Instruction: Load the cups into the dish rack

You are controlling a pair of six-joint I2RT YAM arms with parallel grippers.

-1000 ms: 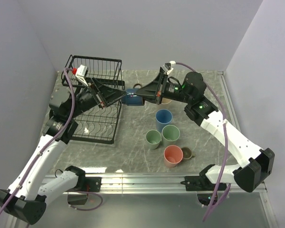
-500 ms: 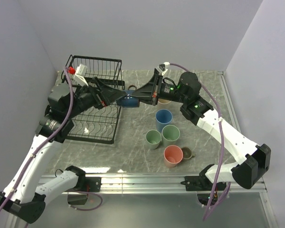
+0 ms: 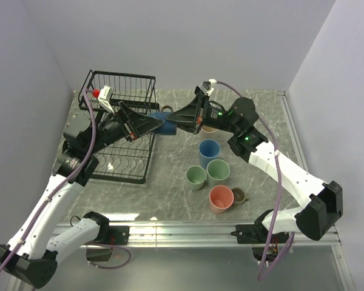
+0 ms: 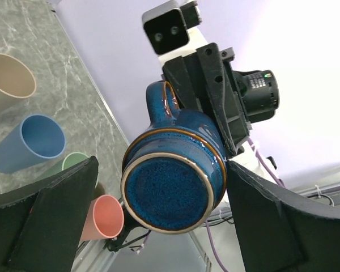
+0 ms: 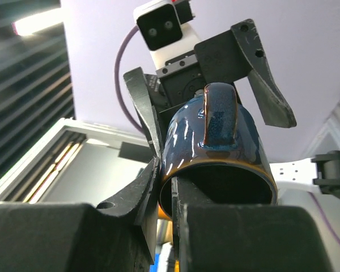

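Note:
My left gripper's open fingers have the dark-blue cup's base [image 4: 169,194] off-centre between them, so next my right gripper moves it to the middle [image 4: 161,212] before my left gripper closes.
A small dark-blue cup [image 3: 164,125] hangs in the air just right of the dish rack [image 3: 118,91]. My right gripper [image 5: 167,187] is shut on the cup's [image 5: 215,136] rim, one finger inside and one outside. My left gripper [image 3: 155,125] is open, and its fingers [image 4: 56,221] flank the cup's base [image 4: 173,190] without pressing on it. On the table stand a light blue tumbler [image 3: 208,153], two pale green tumblers [image 3: 218,172] [image 3: 196,177], a salmon tumbler [image 3: 221,199] and a small beige mug [image 3: 239,196]. A beige tumbler [image 4: 8,79] is partly hidden behind my right arm.
The black wire rack sits at the back left, its lower tier [image 3: 124,160] with curved slots under my left arm. Grey walls close in the back and both sides. A metal rail [image 3: 188,229] runs along the near edge.
The dark-blue cup has shifted slightly left toward the rack in my right gripper. My left gripper has barely moved, and its open fingers still straddle the cup's base.

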